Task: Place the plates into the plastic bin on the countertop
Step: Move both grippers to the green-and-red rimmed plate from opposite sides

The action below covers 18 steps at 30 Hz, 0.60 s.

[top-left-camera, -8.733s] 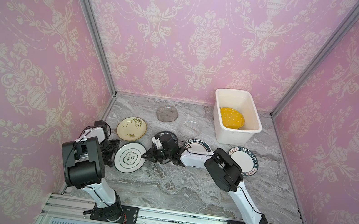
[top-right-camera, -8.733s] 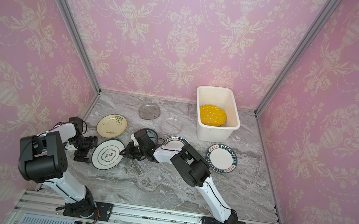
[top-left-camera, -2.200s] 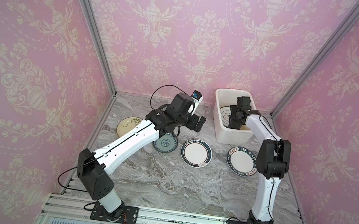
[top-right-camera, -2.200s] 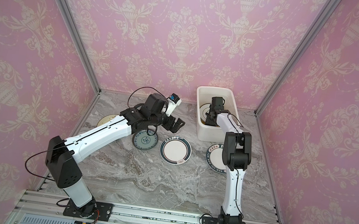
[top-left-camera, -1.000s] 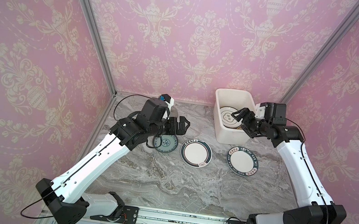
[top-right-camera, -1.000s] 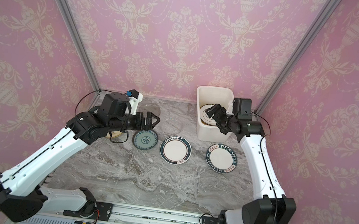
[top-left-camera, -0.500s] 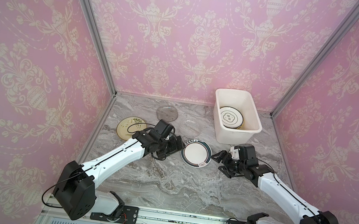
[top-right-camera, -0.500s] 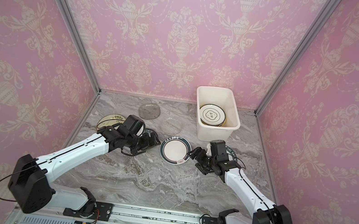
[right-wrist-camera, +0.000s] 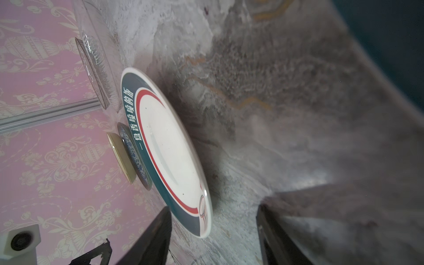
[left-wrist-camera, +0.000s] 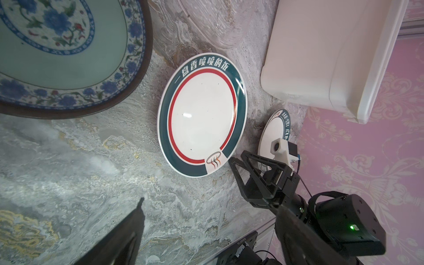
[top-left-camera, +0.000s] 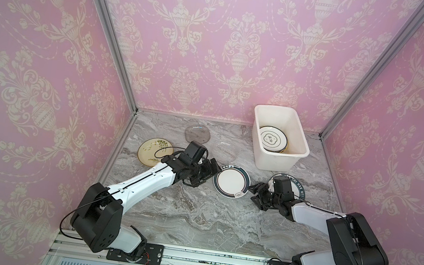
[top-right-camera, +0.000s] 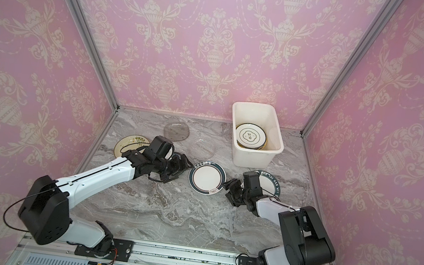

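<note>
The white dark-rimmed plate (top-left-camera: 243,190) is lying flat at my right gripper's fingers, so my right gripper should grip and raise that edge first, and my left gripper will then grip the opposite edge (top-left-camera: 215,179).
A white dark-rimmed plate (top-left-camera: 231,180) (top-right-camera: 207,177) lies flat mid-countertop (top-left-camera: 193,215). My right gripper (top-left-camera: 253,193) (right-wrist-camera: 213,229) stands open at its right edge, one finger above and one below the plate's rim (right-wrist-camera: 204,220), neither touching it. My left gripper (top-left-camera: 209,173) (left-wrist-camera: 206,241) is open just left of that plate, over the teal patterned plate (left-wrist-camera: 57,57), which it hides in both top views. The white plastic bin (top-left-camera: 274,161) at the back right holds a dark-rimmed plate (top-left-camera: 272,139) on top of others.
Another dark-rimmed plate (top-left-camera: 297,189) lies partly under the right arm, in front of the bin. A cream sprig plate (top-left-camera: 153,151) sits at the left. Two glass plates (top-left-camera: 197,134) (top-left-camera: 226,150) lie behind. Pink walls enclose three sides.
The right arm came down from near the bin to the countertop. The right gripper has reached the centre plate's edge and its jaws are closing around the rim.
</note>
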Tool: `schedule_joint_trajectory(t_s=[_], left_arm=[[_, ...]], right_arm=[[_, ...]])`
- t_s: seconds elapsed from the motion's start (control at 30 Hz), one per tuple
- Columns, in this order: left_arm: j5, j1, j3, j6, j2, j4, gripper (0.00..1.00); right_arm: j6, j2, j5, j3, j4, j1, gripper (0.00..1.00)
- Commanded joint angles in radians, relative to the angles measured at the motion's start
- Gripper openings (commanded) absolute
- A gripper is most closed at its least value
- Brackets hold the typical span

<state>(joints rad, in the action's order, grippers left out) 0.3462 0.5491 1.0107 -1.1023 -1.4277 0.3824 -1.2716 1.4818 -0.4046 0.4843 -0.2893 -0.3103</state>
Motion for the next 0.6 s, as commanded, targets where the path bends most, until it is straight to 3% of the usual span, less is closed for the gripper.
schedule_joint_trajectory(t_s=[0.0, 0.3, 0.57], left_arm=[[0.023, -0.011, -0.024, -0.028, 0.028, -0.008, 0.92], [0.028, -0.016, -0.035, -0.056, 0.039, -0.037, 0.91], [0.030, -0.029, -0.046, -0.067, 0.053, -0.048, 0.91]], right_arm=[[-0.026, 0.048, 0.006, 0.011, -0.047, -0.010, 0.56], [-0.013, 0.135, 0.005, 0.054, -0.025, -0.027, 0.37], [0.035, 0.108, 0.024, 0.109, 0.130, -0.049, 0.20]])
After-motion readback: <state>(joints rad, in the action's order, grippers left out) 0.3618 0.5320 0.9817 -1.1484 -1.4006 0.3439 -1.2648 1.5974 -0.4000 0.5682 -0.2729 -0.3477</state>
